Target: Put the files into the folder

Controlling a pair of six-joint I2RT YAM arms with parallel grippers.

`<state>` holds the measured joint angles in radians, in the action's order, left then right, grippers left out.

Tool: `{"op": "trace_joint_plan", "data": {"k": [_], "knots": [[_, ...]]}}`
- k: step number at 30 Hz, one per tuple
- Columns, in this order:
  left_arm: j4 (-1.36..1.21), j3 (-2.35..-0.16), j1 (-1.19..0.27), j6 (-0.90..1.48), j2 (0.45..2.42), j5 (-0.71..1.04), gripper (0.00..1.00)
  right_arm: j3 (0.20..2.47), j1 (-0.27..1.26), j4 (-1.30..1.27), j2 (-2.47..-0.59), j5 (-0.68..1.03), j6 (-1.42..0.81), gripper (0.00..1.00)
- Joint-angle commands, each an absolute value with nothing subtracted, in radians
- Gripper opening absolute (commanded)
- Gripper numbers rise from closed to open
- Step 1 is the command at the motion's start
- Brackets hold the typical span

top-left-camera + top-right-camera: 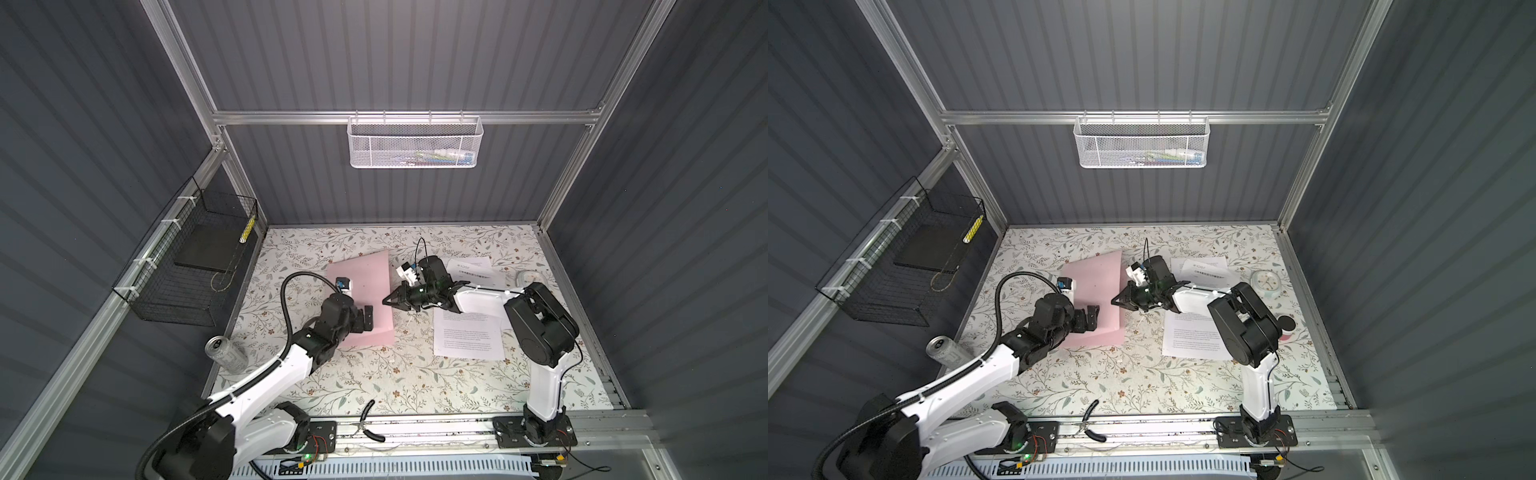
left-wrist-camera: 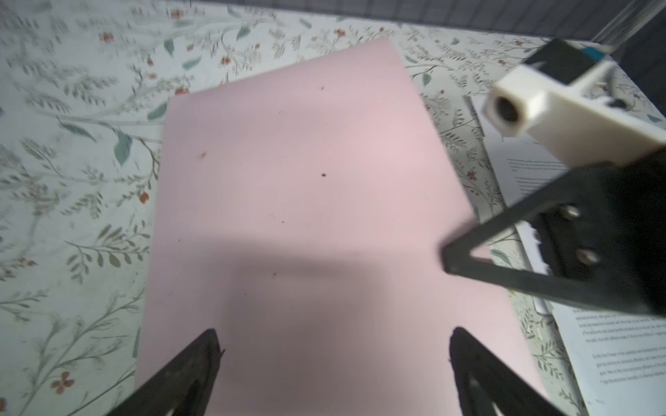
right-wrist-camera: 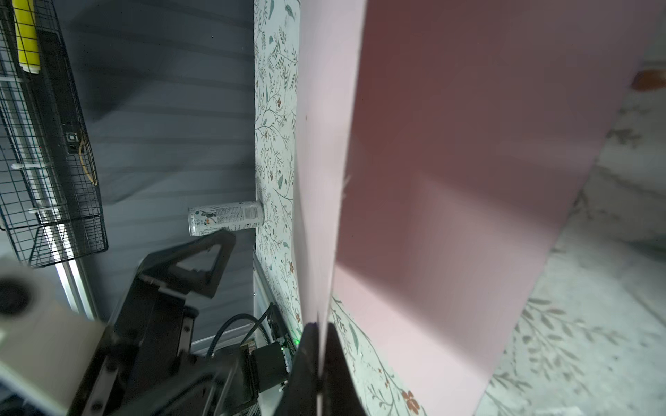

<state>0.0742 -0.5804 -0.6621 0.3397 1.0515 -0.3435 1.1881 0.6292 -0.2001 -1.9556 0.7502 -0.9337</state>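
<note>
My gripper will swing the folder's cover (image 2: 315, 177) open like a book when I pull, because the cover slopes up from a long side (image 2: 154, 228) that stays down.
The pale pink folder (image 1: 361, 286) (image 1: 1096, 278) (image 2: 299, 180) lies in the middle of the floral table. My right gripper (image 1: 385, 300) (image 1: 1115, 301) (image 3: 320, 331) is shut on the folder's right edge, which is raised off the cloth; more pink surface (image 3: 468, 180) shows beneath it. Over the folder's near part my left gripper (image 1: 365, 322) (image 1: 1090, 318) (image 2: 333, 338) hangs open and holds nothing. Two of the files lie right of the folder: one near sheet (image 1: 467, 338) (image 1: 1192, 338) (image 2: 612, 360), and one far sheet (image 1: 473, 268) (image 1: 1204, 268) partly under the right arm.
A drink can (image 1: 226, 353) (image 3: 225, 218) stands at the table's left edge. A black wire basket (image 1: 166, 299) with a black slab (image 1: 210, 245) hangs on the left wall, a white mesh basket (image 1: 415, 141) on the back wall. Pliers (image 1: 368, 419) lie at the front. A roll of clear tape (image 1: 1266, 282) sits at the far right.
</note>
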Motion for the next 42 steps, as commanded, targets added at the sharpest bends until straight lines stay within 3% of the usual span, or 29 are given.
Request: {"op": "trace_joint_plan", "data": {"k": [1,9,18,21,25,39,41,42], "knots": [[0.200,-0.580,-0.785,0.291,1.000,-0.619,1.00,1.247,0.624,-0.126,-1.905,0.765,-1.000,0.00],[0.388,-0.733,-1.204,0.354,1.235,-1.012,1.00,1.297,0.604,0.009,-1.857,0.761,-1.010,0.00],[0.347,-0.786,-1.231,0.349,1.387,-1.052,0.99,1.238,0.604,0.000,-1.804,0.758,-1.000,0.00],[0.319,-0.799,-1.230,0.321,1.411,-1.061,0.94,1.212,0.606,-0.025,-1.791,0.772,-1.006,0.00],[0.310,-0.826,-1.216,0.302,1.445,-1.075,0.76,1.185,0.605,-0.053,-1.781,0.781,-1.017,0.00],[0.263,-0.830,-1.176,0.246,1.446,-1.026,0.43,1.175,0.606,-0.080,-1.779,0.804,-1.042,0.00],[0.251,-0.832,-1.169,0.232,1.453,-1.006,0.28,1.173,0.604,-0.081,-1.776,0.810,-1.045,0.00],[0.249,-0.837,-1.167,0.230,1.459,-1.003,0.06,1.171,0.605,-0.083,-1.774,0.810,-1.048,0.00]]}}
